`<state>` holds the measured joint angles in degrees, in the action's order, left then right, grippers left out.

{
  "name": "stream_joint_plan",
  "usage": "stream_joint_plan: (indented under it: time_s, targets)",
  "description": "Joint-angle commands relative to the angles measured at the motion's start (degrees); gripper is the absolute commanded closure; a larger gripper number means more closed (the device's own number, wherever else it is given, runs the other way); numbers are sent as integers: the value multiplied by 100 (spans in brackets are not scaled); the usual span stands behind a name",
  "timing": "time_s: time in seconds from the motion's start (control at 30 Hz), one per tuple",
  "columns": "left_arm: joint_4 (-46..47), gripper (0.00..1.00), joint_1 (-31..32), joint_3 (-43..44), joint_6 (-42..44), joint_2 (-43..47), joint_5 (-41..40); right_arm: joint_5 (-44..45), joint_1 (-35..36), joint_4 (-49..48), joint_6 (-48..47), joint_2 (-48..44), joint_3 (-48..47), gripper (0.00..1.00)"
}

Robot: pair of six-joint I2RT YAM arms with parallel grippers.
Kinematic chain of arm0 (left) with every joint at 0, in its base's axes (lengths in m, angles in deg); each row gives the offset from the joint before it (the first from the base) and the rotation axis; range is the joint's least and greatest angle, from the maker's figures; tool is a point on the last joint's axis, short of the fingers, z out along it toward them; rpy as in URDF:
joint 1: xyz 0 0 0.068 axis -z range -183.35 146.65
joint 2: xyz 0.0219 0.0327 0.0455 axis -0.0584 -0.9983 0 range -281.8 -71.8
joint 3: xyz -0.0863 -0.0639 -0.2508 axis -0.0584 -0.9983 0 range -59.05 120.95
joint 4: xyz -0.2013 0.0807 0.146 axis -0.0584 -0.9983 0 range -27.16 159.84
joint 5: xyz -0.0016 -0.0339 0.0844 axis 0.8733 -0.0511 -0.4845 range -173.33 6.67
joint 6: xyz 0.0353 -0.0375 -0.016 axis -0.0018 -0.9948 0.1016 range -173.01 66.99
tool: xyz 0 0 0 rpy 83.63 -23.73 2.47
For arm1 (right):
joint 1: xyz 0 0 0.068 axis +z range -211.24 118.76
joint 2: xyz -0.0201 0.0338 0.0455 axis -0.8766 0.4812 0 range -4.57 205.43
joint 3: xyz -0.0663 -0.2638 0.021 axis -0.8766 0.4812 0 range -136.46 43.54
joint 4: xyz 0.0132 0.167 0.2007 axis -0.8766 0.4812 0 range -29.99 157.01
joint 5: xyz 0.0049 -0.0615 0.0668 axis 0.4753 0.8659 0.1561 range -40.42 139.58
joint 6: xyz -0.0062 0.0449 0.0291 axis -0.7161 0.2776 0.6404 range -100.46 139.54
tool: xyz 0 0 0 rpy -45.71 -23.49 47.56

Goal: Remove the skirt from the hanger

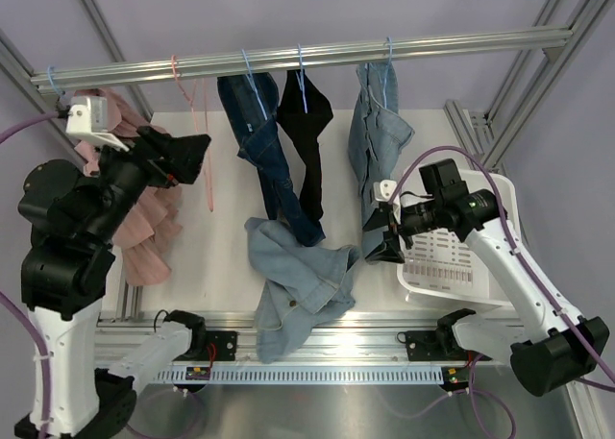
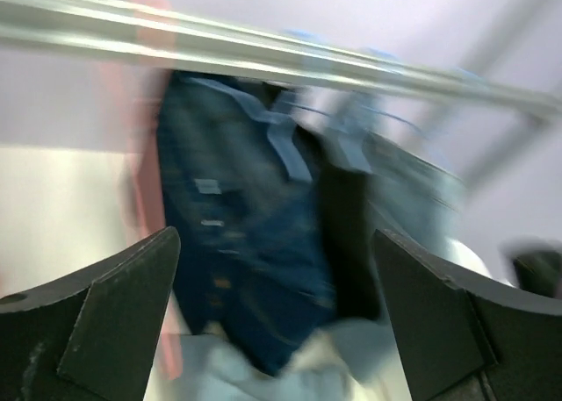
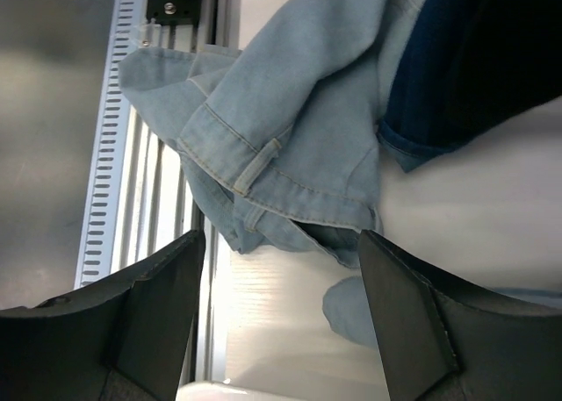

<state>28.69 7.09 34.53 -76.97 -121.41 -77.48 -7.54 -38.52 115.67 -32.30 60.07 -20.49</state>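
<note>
The light-blue skirt is clear of the pink hanger (image 1: pixel 209 170), so my left gripper should go down next until it closes on the skirt's loose folds (image 1: pixel 291 264).
A light-blue denim garment (image 1: pixel 303 276), apparently the skirt, lies crumpled on the white table near the front edge, off any hanger. Its waistband and a belt loop (image 3: pixel 263 155) show in the right wrist view. My right gripper (image 1: pixel 384 242) hovers just right of it, open (image 3: pixel 281 243), with nothing between the fingers. A bare pink hanger (image 1: pixel 179 74) hangs on the rail (image 1: pixel 432 47). My left gripper (image 1: pixel 197 156) is raised beside that hanger, open (image 2: pixel 277 243) and empty. The left wrist view is blurred.
On the rail hang dark blue jeans (image 1: pixel 264 141), a black garment (image 1: pixel 306 132) and mid-blue jeans (image 1: pixel 380 132), each on a blue hanger. A pink garment (image 1: pixel 149 228) hangs behind the left arm. A white basket (image 1: pixel 461 256) stands at the right, under the right arm.
</note>
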Motion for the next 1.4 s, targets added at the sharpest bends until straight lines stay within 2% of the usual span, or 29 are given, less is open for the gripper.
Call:
stream_joint_plan:
  time_s: [0.0, 0.03, 0.1, 0.13, 0.2, 0.23, 0.3, 0.4, 0.43, 0.53, 0.57, 0.63, 0.7, 0.83, 0.97, 1.0, 1.1, 1.13, 1.23, 1.27, 1.3, 1.33, 1.37]
  targets:
    - [-224, 8, 878, 371, 269, -470, 612, -220, -346, 33, -204, -197, -39, 21]
    - [-340, 9, 1656, 371, 313, -532, 97, -246, -426, 33, -204, -215, -39, 21]
    - [-595, 9, 2652, 345, 498, -646, -704, -343, -680, 33, -196, -241, -31, 21]
    - [-683, 9, 3727, 345, 542, -804, -1682, -369, -760, 15, -178, -259, -5, 21]
    - [-894, 8, 4665, 371, 551, -1024, -2523, -387, -944, -37, -143, -277, 31, 21]
    - [-1165, 8, 5357, 406, 481, -1286, -3214, -396, -997, -55, -108, -285, 48, 21]
    - [-1448, 8, 5975, 328, -45, -1507, -3920, -405, -1137, -46, -73, -285, 66, 21]
    - [-1844, 8, 6486, -259, -1212, -1623, -4633, -361, -1261, -90, 24, -312, 118, 21]
    - [-1844, 8, 6558, -514, -1990, -1579, -4706, -344, -1279, -108, 50, -321, 136, 21]
    - [-1354, 4, 6734, -2067, -3207, -1132, -4725, -221, -1305, -152, 121, -338, 206, 21]
    - [-821, 1, 6752, -2933, -3872, -1000, -4663, -142, -1305, -195, 138, -338, 233, 21]
    - [-492, 1, 6744, -3616, -4909, -771, -4558, -28, -1305, -231, 173, -347, 286, 21]
    - [-167, 1, 6744, -4318, -5388, -744, -4627, 17, -1305, -301, 235, -347, 338, 20]
    - [202, 1, 6735, -5059, -6697, -927, -4935, 8, -1297, -310, 209, -321, 382, 20]
    - [1133, 2, 6419, -5560, -6771, -1121, -4752, -70, -1305, -249, 121, -312, 426, 20]
    - [1683, 3, 6218, -5692, -6727, -1130, -4507, -106, -1305, -231, 51, -303, 444, 20]
    - [2241, 13, 5971, -6149, -6665, -1165, -4251, -307, -1305, -56, -177, -251, 453, 19]
    - [2399, 26, 5953, -6246, -6648, -1166, -4258, -474, -1305, 154, -291, -233, 444, 20]
    - [2601, 53, 5926, -6326, -6437, -1104, -4285, -878, -1279, 855, -1116, -110, 339, 18]
    - [2655, 77, 5926, -6335, -6323, -1000, -4285, -940, -1244, 1050, -1362, -75, 286, 18]
    - [2725, 89, 5926, -6317, -5974, -920, -4276, -967, -1104, 1209, -1765, 12, 190, 16]
    - [2804, 98, 5926, -6291, -5744, -841, -4241, -933, -999, 1402, -1882, 66, 137, 14]
    - [3092, 100, 5935, -6230, -5446, -658, -4163, -880, -841, 1439, -1944, 162, 67, 13]
